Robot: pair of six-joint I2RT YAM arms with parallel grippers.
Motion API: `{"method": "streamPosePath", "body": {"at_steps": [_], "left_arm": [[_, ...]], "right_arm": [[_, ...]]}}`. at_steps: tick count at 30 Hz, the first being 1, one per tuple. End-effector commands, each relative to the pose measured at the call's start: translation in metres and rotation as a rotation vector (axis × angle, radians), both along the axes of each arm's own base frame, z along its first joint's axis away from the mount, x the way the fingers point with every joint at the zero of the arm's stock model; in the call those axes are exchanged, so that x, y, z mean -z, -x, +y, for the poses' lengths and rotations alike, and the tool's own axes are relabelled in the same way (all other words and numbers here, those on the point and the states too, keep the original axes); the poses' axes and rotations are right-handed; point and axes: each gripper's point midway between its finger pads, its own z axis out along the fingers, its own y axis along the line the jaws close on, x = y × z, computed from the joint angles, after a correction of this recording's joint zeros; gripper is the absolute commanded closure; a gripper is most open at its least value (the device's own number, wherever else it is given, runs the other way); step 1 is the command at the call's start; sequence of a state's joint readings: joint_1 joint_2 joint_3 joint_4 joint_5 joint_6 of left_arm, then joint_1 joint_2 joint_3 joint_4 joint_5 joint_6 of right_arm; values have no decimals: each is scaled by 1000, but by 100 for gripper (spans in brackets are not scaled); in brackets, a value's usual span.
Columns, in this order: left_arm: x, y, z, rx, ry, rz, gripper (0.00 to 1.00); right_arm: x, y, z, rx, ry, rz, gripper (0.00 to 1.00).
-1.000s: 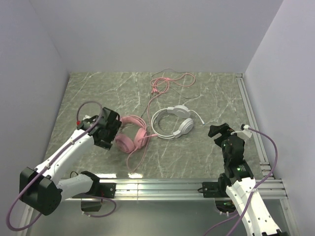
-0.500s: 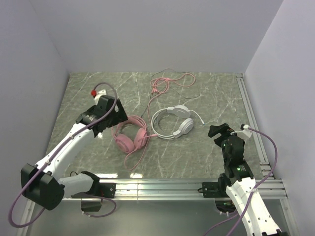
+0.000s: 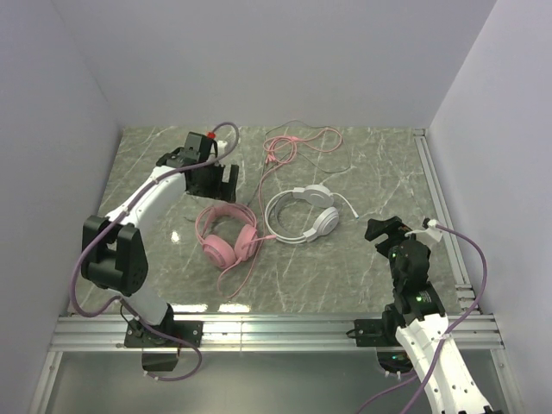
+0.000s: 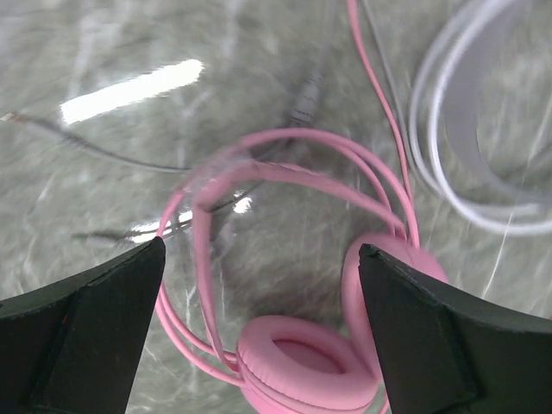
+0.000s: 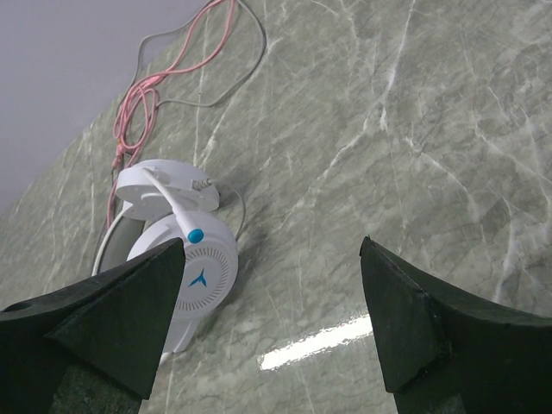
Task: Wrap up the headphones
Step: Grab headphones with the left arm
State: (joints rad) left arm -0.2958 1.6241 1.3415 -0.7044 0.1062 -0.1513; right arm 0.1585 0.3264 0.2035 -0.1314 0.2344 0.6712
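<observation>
The pink headband's taped bend [image 4: 212, 178] is facing the gap between my left gripper's open fingers. I keep going down until the fingers are on both sides of that bend [image 3: 209, 212], and then close them.
The pink headphones [image 3: 226, 235] lie on the marble table left of centre, ear cups toward me, and fill the left wrist view [image 4: 302, 362]. Their pink cable [image 3: 289, 142] trails to a tangle at the back; a loop lies near the front. The white headphones [image 3: 302, 216] lie just right of them and show in the right wrist view [image 5: 185, 259]. My left gripper [image 3: 217, 183] hangs open and empty just behind the pink headband [image 4: 261, 250]. My right gripper [image 3: 379, 228] is open and empty [image 5: 272, 246], to the right of the white headset.
A thin pale cable [image 3: 345, 168] runs from the white headset toward the back. A metal rail [image 3: 435, 198] borders the table's right edge and another [image 3: 276, 328] the front. Grey walls close the left, back and right sides.
My left arm has swung from the near left of the pink headphones toward the back, and now hangs behind their headband. The headphones and the right arm have not moved.
</observation>
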Motion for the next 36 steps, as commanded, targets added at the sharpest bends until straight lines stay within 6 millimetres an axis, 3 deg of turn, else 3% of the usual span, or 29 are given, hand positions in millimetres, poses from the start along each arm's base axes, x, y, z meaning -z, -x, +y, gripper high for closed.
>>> {"method": "streamPosePath", "body": {"at_steps": [1, 7, 12, 17, 22, 27, 30, 31, 33, 36], "left_arm": [[9, 13, -19, 270, 25, 8, 1], [54, -7, 10, 198, -160, 51, 1], [55, -35, 17, 162, -225, -1, 1], [79, -31, 15, 235, -238, 63, 7], [104, -11, 11, 256, -210, 183, 16], [115, 9, 14, 246, -209, 280, 41], [115, 13, 14, 232, -205, 298, 63], [109, 12, 12, 228, -193, 287, 77], [96, 8, 8, 195, -171, 273, 96], [72, 2, 8, 84, -143, 214, 100]], "right_arm": [[-12, -3, 0, -7, 6, -37, 11], [-12, -2, 0, -7, 5, -43, 11], [-12, -3, 1, -12, 6, -41, 11], [-12, -3, 1, -12, 7, -40, 11], [-12, -3, 2, -14, 6, -40, 11], [-12, -4, 0, -6, 8, -39, 11], [-12, -3, 1, -10, 5, -39, 11], [-11, -3, 1, -11, 7, -38, 11], [-11, -3, 1, -9, 7, -39, 11], [-11, -3, 0, -8, 8, -37, 11]]}}
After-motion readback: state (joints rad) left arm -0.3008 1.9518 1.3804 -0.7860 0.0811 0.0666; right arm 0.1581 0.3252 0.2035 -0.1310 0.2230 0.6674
